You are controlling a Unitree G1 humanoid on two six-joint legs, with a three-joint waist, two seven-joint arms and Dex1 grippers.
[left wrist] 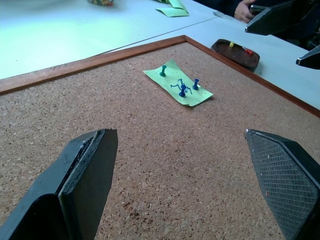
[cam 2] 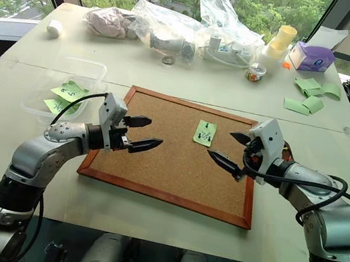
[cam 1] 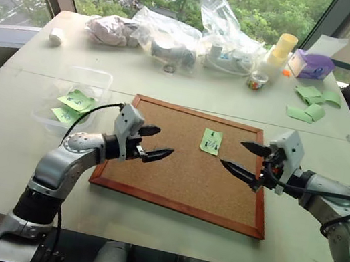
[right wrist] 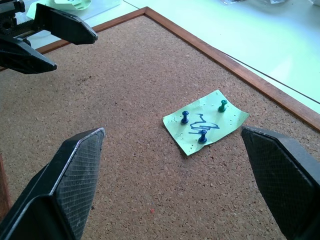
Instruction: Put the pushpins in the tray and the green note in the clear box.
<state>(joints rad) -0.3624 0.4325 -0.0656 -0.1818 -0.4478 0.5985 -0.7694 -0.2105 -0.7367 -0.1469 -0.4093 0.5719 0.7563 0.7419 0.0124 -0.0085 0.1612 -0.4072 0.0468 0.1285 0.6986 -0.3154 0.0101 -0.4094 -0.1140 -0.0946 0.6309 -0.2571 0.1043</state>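
Blue pushpins (right wrist: 202, 136) are holding the green note as well. The green pushpin (right wrist: 223, 106) will come out by itself when I pull, and the note will stay pinned.
The green note (cam 1: 211, 141) lies on the corkboard (cam 1: 153, 175), held by three pushpins: one green (right wrist: 222, 105) and two blue (right wrist: 185, 117). My left gripper (cam 1: 166, 140) hovers open over the board's left part, with nothing between its fingers. Facing it from the right side of the note, my right gripper (cam 1: 231, 152) is open and empty too. The dark reddish-brown tray (left wrist: 225, 52) sits just off the board's right edge with a yellow and a red pin in it. Left of the board stands the clear box (cam 1: 96, 75), holding green notes.
At the back of the table lie clear plastic bags (cam 1: 168, 35), a cream cup (cam 1: 283, 48), a small cup of coloured bits (cam 1: 257, 82) and a purple box (cam 1: 314, 65). Pale green paper pieces (cam 1: 312, 104) are at the back right.
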